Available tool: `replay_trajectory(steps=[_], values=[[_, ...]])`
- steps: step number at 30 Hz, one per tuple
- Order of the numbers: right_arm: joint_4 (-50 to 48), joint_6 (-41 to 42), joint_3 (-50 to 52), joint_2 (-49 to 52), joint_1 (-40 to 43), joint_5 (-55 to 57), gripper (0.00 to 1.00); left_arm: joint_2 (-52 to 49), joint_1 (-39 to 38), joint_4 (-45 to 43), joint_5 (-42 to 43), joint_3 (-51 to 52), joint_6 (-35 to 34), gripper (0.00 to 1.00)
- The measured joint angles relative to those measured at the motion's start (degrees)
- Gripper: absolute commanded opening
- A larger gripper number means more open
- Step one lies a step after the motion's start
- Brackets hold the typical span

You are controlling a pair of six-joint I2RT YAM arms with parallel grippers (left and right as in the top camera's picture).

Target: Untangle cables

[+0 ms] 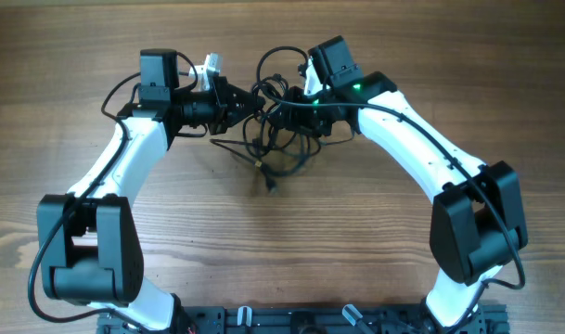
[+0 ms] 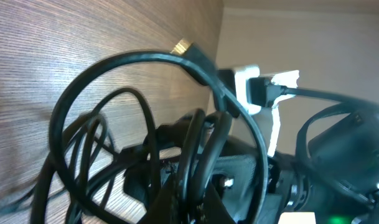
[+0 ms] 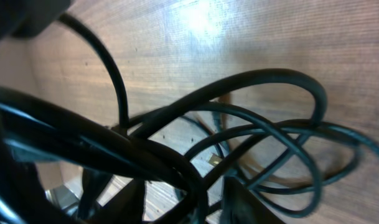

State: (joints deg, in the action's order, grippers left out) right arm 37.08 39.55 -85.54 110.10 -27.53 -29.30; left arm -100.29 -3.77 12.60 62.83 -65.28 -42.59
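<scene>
My right gripper should hold the tangle (image 1: 282, 118) while my left gripper pulls away, because the cords in my left gripper (image 2: 200, 144) loop into the tangle next to my right gripper.
The cables (image 1: 280, 139) are thin black cords bunched in a tangle at the far middle of the wooden table, between both grippers. One loose end with a plug (image 1: 270, 184) trails toward me. My left gripper (image 1: 243, 108) reaches into the tangle from the left. In the left wrist view its fingers (image 2: 195, 202) are shut on a few cords that loop upward (image 2: 158, 59). My right gripper (image 1: 282, 116) comes in from the right. In the right wrist view its fingers (image 3: 186, 202) stand apart, with cords (image 3: 257, 134) passing between them.
The wooden table (image 1: 356, 250) surrounds the tangle. A gold-tipped plug (image 2: 182, 46) lies on the wood beyond the loop. The right arm's body (image 2: 345, 143) with a white connector (image 2: 248, 87) sits close behind the cords.
</scene>
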Motion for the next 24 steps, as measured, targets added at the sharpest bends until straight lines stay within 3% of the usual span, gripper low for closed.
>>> replay_trajectory(steps=[3, 4, 8, 14, 19, 24], values=[[1.03, -0.5, 0.0, 0.02, -0.66, -0.07, 0.09, 0.0, 0.0, -0.7, -0.02, 0.0, -0.61, 0.04], [2.08, -1.16, 0.0, 0.02, -0.92, -0.35, 0.06, 0.0, 0.0, -1.11, 0.0, 0.0, -0.81, 0.04], [3.02, -6.56, 0.02, 0.33, -0.85, -8.15, 0.05, 0.0, 0.13, -0.52, -0.68, 0.0, -1.05, 0.04], [5.79, -18.78, 0.02, 0.15, 0.07, -22.95, 0.05, 0.13, 0.42, 7.69, -6.95, 0.04, -0.61, 0.04], [6.08, -22.45, 0.66, -4.24, 1.99, -28.15, 0.04, 0.63, 0.44, 13.27, -12.81, -0.02, 2.91, 0.04], [5.55, -23.19, 0.72, -8.46, 5.9, -29.77, 0.04, 1.77, -0.37, 14.43, -13.09, -0.59, 4.68, 0.04]])
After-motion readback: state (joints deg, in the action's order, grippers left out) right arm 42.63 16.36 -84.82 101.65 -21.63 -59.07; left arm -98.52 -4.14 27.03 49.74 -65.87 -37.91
